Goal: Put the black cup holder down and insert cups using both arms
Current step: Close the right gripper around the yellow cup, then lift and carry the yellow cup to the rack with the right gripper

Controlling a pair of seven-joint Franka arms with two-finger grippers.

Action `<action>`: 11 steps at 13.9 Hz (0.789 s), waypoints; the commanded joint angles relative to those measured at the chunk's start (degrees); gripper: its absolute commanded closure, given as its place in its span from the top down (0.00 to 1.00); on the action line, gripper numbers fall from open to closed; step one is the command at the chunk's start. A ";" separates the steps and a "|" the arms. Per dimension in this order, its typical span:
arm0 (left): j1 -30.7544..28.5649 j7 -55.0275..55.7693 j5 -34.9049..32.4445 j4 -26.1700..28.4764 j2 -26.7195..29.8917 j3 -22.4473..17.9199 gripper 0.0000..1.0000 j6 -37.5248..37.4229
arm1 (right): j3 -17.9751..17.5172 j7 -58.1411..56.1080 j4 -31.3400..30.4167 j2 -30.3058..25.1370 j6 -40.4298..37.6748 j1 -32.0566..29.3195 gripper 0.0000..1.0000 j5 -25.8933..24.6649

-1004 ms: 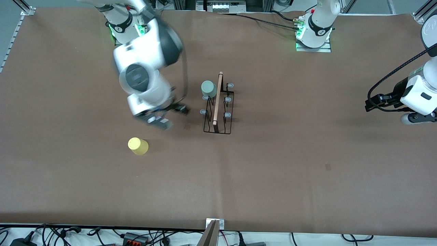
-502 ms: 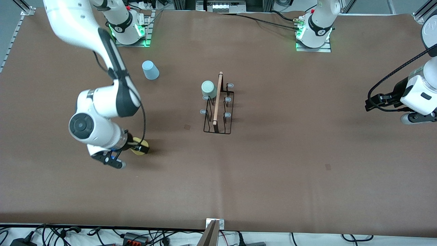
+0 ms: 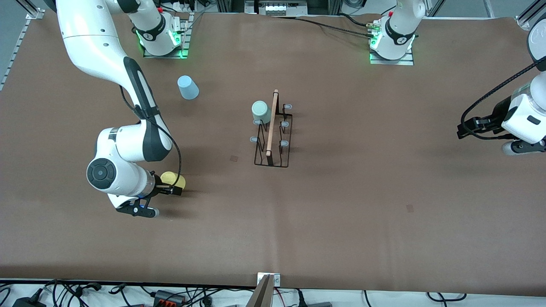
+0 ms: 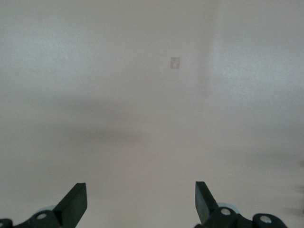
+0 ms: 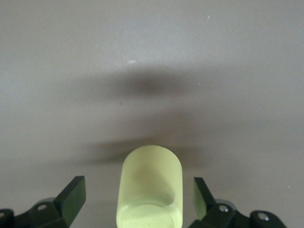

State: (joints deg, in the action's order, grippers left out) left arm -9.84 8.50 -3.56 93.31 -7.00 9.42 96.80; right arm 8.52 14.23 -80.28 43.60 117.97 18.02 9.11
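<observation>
The yellow cup's closed base [image 5: 147,217] points up, so the cup should slide over an empty peg with its opening down and stay there once I lower it.
The black cup holder [image 3: 273,147] stands mid-table with a mint green cup [image 3: 260,111] set on one of its prongs. A yellow cup [image 3: 173,179] [image 5: 152,178] stands nearer the front camera, toward the right arm's end. My right gripper [image 3: 172,186] [image 5: 137,187] is low over the table and open, its fingers just above the yellow cup. A light blue cup [image 3: 187,87] sits upside down near the right arm's base. My left gripper [image 3: 464,128] [image 4: 140,190] waits open over bare table at the left arm's end, holding nothing.
Brown paper [image 3: 341,204] covers the table. Small tape marks [image 3: 234,158] [image 3: 410,208] lie on it. Cables [image 3: 170,294] run along the edge nearest the front camera. The right arm's elbow [image 3: 128,145] hangs over the table between the blue and yellow cups.
My right arm swung from beside the holder over to the yellow cup and came down with its open fingers still just above it, uncovering the blue cup. The left arm has not moved.
</observation>
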 commanded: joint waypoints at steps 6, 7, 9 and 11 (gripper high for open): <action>0.08 -1.56 0.75 -0.14 0.41 -0.54 1.00 -0.74 | -0.78 -2.80 1.00 0.43 -6.79 -0.53 1.00 -0.49; 0.08 -1.47 0.84 -0.14 0.41 -0.46 1.00 -0.74 | -0.78 -2.71 1.00 0.52 -6.79 -0.53 1.00 -0.49; 0.08 -1.47 0.84 -0.14 0.41 -0.54 1.00 -0.74 | -0.78 -2.71 1.00 1.22 -6.53 -0.62 1.00 -0.49; 0.08 -1.47 0.84 -0.14 0.41 -0.54 1.00 -0.74 | -0.78 -2.62 1.00 1.57 -6.09 -0.62 1.00 -0.49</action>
State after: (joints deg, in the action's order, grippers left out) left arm -9.84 8.47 -3.56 93.31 -7.00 9.30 96.76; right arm 8.31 12.37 -80.19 44.31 112.11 18.03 9.11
